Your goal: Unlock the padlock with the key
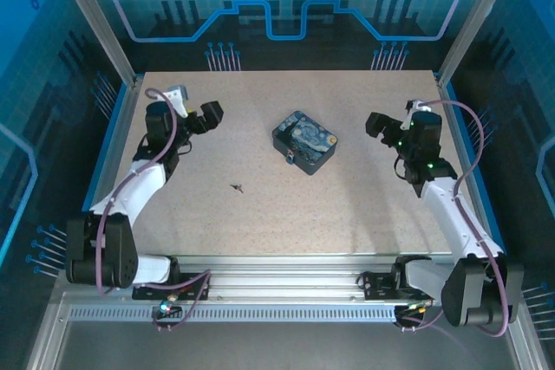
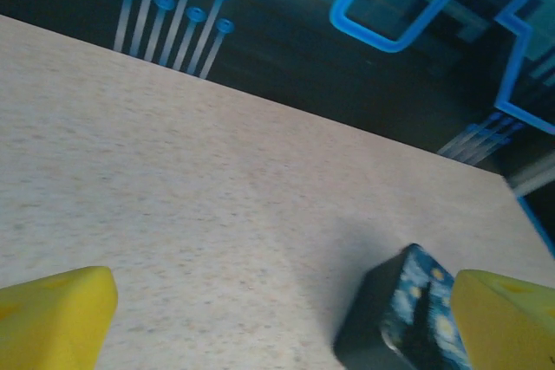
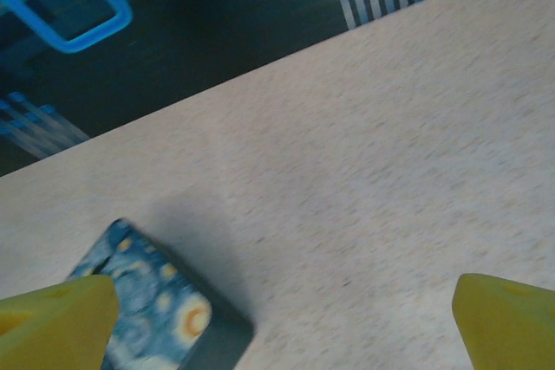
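Observation:
The dark blue box's short side (image 1: 283, 127) is facing my open left gripper, with clear table (image 1: 249, 121) between them. I go on reaching until the fingers are at that side, and the box will then be turned on the table.
The tiny grey padlock (image 1: 289, 158) hangs at the near-left edge of a dark blue box with a night-sky print (image 1: 303, 141) in the middle of the table. The key (image 1: 237, 186), a thin dark sliver, lies flat on the table to the near left of the box, apart from it. My left gripper (image 1: 209, 115) hovers open to the far left of the box, empty; its wrist view shows the yellow fingertips (image 2: 54, 318) wide apart and the box (image 2: 401, 318) low right. My right gripper (image 1: 375, 124) is open and empty to the right of the box (image 3: 147, 305).
The speckled beige table (image 1: 364, 205) has blue raised edges at left and right and a dark printed back wall (image 1: 277, 32). Aluminium frame posts stand at the far corners. Both arm bases sit on the rail at the near edge.

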Robot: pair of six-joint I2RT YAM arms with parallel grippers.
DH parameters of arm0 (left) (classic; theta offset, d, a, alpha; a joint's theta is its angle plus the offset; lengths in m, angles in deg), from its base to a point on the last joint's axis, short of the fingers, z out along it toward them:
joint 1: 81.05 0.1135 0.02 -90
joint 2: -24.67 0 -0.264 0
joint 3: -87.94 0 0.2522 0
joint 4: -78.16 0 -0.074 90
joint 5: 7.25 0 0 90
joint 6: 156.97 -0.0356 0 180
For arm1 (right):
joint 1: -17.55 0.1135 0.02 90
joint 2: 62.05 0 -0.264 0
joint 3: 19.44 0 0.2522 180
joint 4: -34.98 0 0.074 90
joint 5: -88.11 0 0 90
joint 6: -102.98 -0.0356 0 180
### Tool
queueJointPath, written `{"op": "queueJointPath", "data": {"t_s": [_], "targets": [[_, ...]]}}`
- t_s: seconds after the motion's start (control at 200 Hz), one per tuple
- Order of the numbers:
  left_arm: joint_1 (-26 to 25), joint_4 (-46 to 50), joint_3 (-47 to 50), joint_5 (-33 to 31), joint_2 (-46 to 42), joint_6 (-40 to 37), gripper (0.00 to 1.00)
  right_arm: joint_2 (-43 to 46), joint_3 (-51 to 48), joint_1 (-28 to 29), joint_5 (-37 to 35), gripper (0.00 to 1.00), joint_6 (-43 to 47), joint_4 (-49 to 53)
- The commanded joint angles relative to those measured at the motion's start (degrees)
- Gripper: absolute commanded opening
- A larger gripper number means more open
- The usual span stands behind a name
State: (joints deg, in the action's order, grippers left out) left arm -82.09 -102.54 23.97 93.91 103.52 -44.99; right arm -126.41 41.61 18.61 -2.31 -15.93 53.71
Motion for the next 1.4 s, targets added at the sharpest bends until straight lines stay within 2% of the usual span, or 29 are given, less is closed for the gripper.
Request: {"op": "queueJointPath", "data": {"t_s": [0.0,0.405,0.64,0.76,1.036,1.396], "targets": [[-2.0,6.5,-6.0,7.9,4.6,3.5,0.99,0.6,0.2,-0.4,11.0,1.0,-5.7,9.4],[-13.2,26.6,-33.5,7.5,28.5,-2.6,0.97,2.9,-4.3,2.2,13.9,1.0,-9.7,13.0],[-15.7,33.9,-46.5,7.7,40.5,-3.6,0.93,4.4,-7.0,3.6,14.0,1.0,-10.6,13.1],[-16.3,37.4,-51.5,10.1,45.2,-3.7,0.89,5.1,-8.1,4.3,13.8,1.0,-10.7,13.1],[-19.4,36.0,-49.5,12.7,45.3,-4.1,0.83,3.5,-9.7,4.6,14.0,1.0,-10.9,11.8],[-22.2,30.2,-38.3,14.6,37.9,-2.1,0.75,-2.8,-7.8,5.9,14.7,1.0,-10.6,9.7]]}}
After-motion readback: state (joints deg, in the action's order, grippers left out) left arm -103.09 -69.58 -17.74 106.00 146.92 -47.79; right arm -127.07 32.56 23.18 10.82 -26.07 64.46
